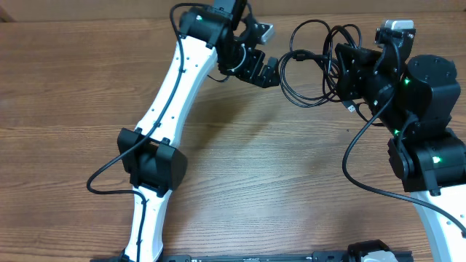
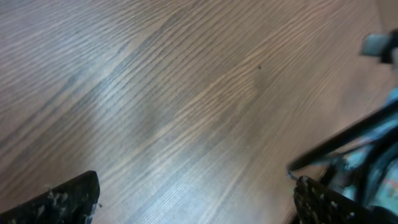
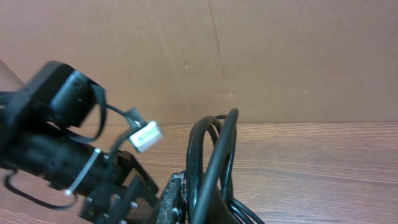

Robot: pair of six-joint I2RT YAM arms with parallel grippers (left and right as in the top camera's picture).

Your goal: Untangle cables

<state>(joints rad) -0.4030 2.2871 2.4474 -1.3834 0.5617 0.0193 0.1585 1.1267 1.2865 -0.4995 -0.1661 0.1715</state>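
Note:
The cable loops [image 1: 309, 55] in the robot's right gripper hang outside the open fingers of its left gripper, so next the left gripper moves in, takes hold of the nearest loop [image 1: 289, 92] and pulls it away.
The cables [image 1: 309, 69] are thin black cords bunched in loops at the back of the table, between my two grippers. My right gripper [image 1: 348, 73] is shut on the right side of the bunch. In the right wrist view the cable loops [image 3: 214, 149] rise out of its jaws [image 3: 205, 208], lifted off the wood. My left gripper [image 1: 268, 70] is open just left of the loops and holds nothing. In the left wrist view its fingers [image 2: 196, 199] are wide apart over bare wood, with a blurred cord [image 2: 348, 140] at the right.
The wooden table [image 1: 277, 167] has its back edge just behind the cables. The left arm's white link [image 1: 171, 94] crosses the left half. The right arm's black wrist and gripper are at the right. The left gripper's white connector [image 3: 144, 135] shows near the cables.

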